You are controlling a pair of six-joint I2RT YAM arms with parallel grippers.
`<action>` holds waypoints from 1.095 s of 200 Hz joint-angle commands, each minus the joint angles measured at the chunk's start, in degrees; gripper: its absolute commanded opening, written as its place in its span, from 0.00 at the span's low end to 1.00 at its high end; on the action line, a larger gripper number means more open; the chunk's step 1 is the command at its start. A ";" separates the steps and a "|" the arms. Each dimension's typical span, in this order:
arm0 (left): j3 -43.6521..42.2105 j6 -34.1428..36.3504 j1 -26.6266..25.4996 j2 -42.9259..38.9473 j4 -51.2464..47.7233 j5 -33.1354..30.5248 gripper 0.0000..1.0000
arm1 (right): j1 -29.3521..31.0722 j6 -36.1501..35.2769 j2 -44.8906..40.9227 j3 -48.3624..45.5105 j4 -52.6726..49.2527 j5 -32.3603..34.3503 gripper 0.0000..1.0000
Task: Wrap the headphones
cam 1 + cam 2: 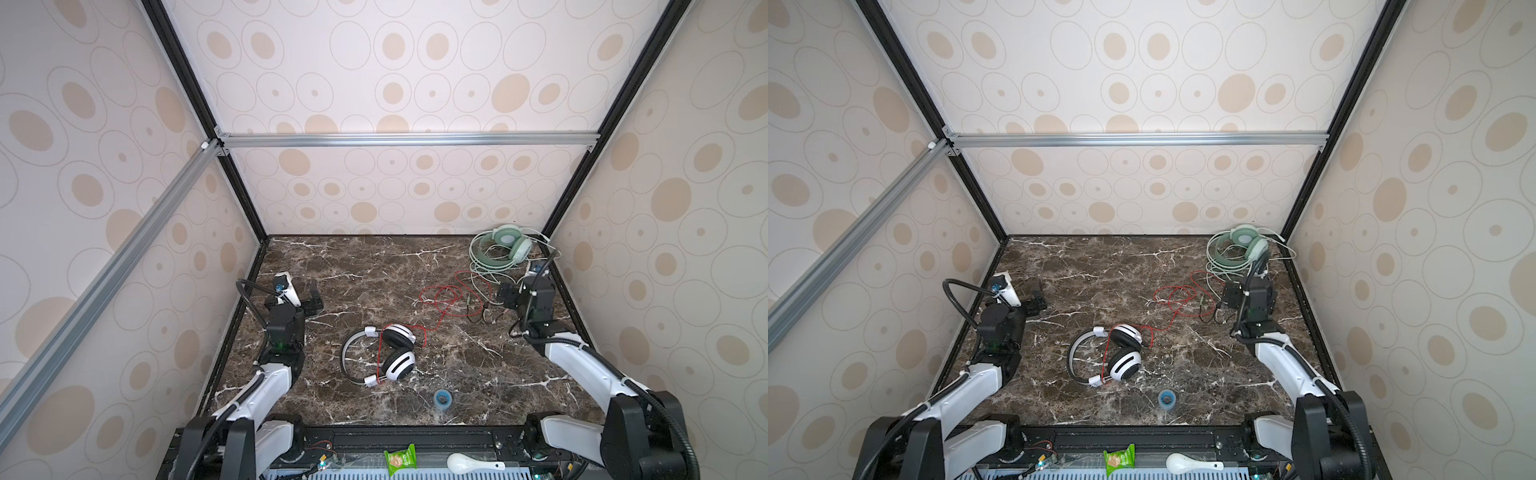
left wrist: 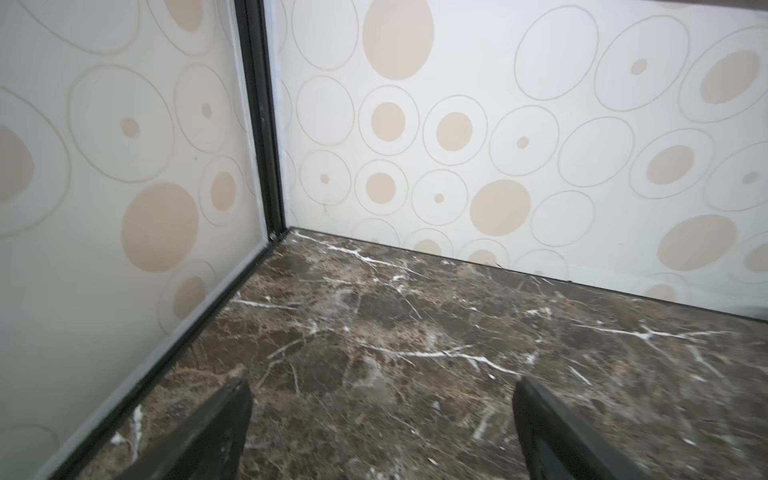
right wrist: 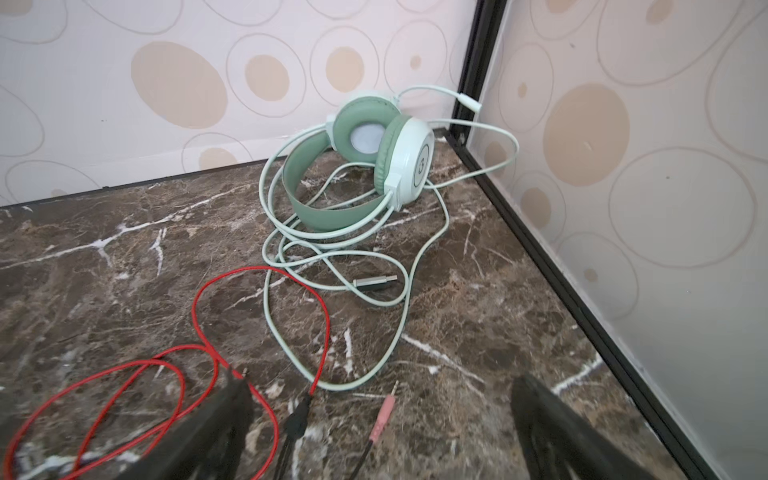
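The white headphones [image 1: 397,352] need my left gripper to come back, because it points past them at the back wall. It should then lift them by their headband [image 1: 344,357] before wrapping.
The white headphones [image 1: 397,353] [image 1: 1121,353] with black ear pads lie flat mid-table. Their thin red cord [image 1: 440,297] [image 1: 1173,297] [image 3: 326,320] runs in loose loops toward the right. The mint green headphones [image 1: 505,243] [image 1: 1241,241] [image 3: 399,153] stand in the back right corner, their pale cord [image 3: 270,316] sprawled in front. My right gripper [image 1: 503,296] [image 1: 1230,296] [image 3: 380,386] hovers open over the cord ends, a pink jack plug [image 3: 384,415] between its fingers, touching nothing. My left gripper [image 1: 313,297] [image 1: 1038,297] [image 2: 382,382] is open and empty near the left wall.
A small blue tape roll [image 1: 444,399] [image 1: 1167,399] sits near the table's front edge. A green snack packet [image 1: 400,459] and a white spoon [image 1: 473,463] rest on the front rail. Patterned walls close the table on three sides.
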 commanded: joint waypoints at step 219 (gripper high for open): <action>9.99 -29.78 -20.67 7.99 -60.84 8.44 0.90 | 24.65 16.04 15.78 23.08 -44.48 -15.52 1.00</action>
